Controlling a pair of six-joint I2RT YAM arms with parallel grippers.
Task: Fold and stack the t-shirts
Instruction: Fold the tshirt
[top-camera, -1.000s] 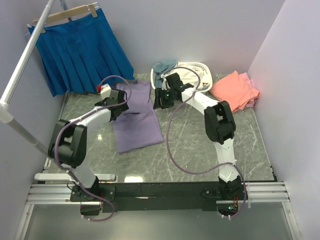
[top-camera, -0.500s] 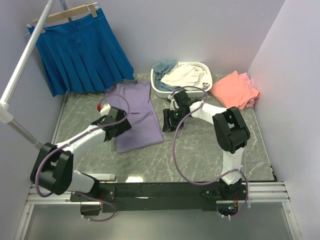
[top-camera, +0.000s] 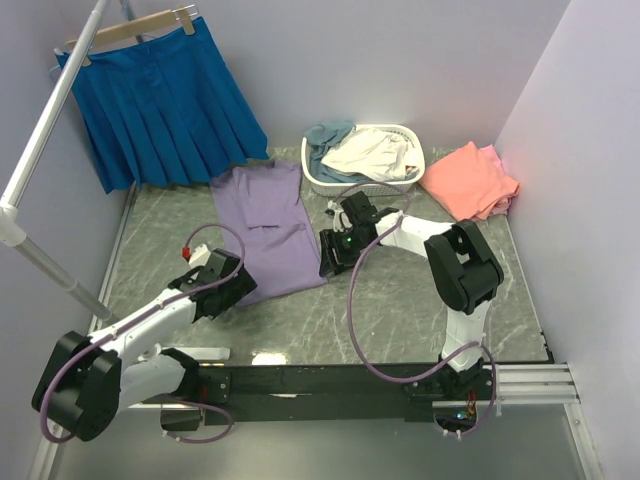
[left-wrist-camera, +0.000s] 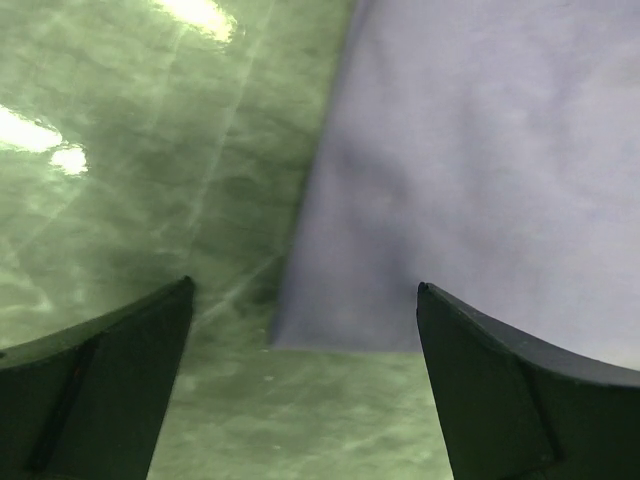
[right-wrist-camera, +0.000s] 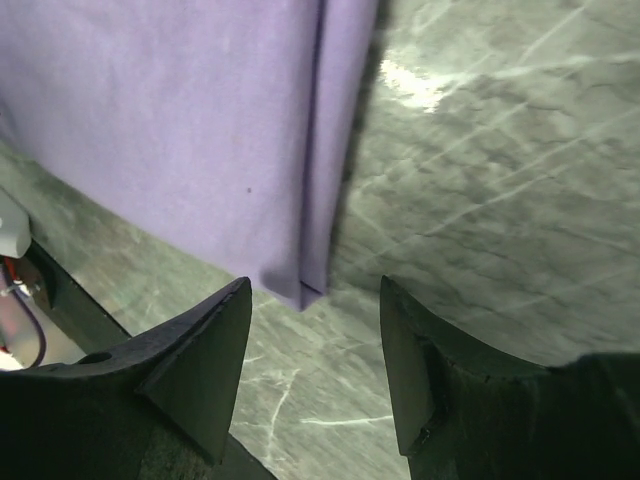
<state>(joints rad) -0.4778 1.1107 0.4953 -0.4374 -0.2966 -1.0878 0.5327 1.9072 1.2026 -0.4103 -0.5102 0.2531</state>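
Note:
Next, I pinch the t-shirt's near corner (top-camera: 322, 283) with my right gripper and help pull the t-shirt clear before folding, because the lavender-purple t-shirt's far end (top-camera: 256, 180) is close against the blue skirt.
A lavender-purple t-shirt (top-camera: 272, 228) lies folded in a long strip on the marble table. My left gripper (top-camera: 226, 292) is open and empty just above its near left corner (left-wrist-camera: 300, 325). My right gripper (top-camera: 328, 262) is open and empty just above its near right corner (right-wrist-camera: 305, 290). Coral-pink t-shirts (top-camera: 470, 182) lie in a pile at the back right. A cream-white t-shirt (top-camera: 372, 152) and a grey-blue one (top-camera: 325, 137) lie in the white basket (top-camera: 340, 183).
A bright blue pleated skirt (top-camera: 160, 100) hangs on a wooden hanger at the back left. A white pole (top-camera: 50, 110) slants across the left side. Walls close in the left, back and right.
Both grippers have moved from the shirt's far end toward me, down to its near corners. The shirt lies flat and as long as before.

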